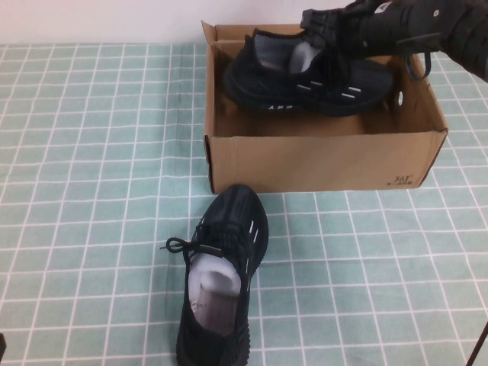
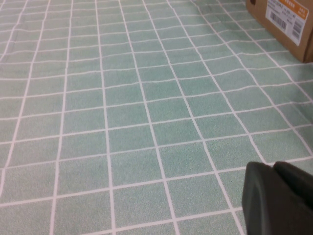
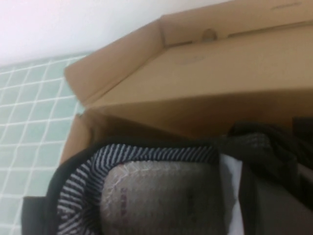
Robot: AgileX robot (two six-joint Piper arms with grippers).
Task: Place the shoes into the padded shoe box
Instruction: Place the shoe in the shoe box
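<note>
My right gripper has the held shoe hanging lengthwise between the box's ends. It should keep lowering the shoe until the shoe's sole touches the box's bottom, then let go of it.
The cardboard shoe box stands open at the back of the table, slightly right of centre. One black shoe is inside it, heel to the left. My right gripper reaches in from the upper right and is shut on that shoe at its tongue and laces. The right wrist view looks into the shoe, showing striped lining and white paper, with the box wall behind. The other shoe lies on the cloth in front of the box, toe toward it. My left gripper is shut and empty, low over the cloth.
A green checked tablecloth covers the table. A white wall runs behind the box. A labelled corner of the box shows in the left wrist view. A thin dark cable crosses the near right corner.
</note>
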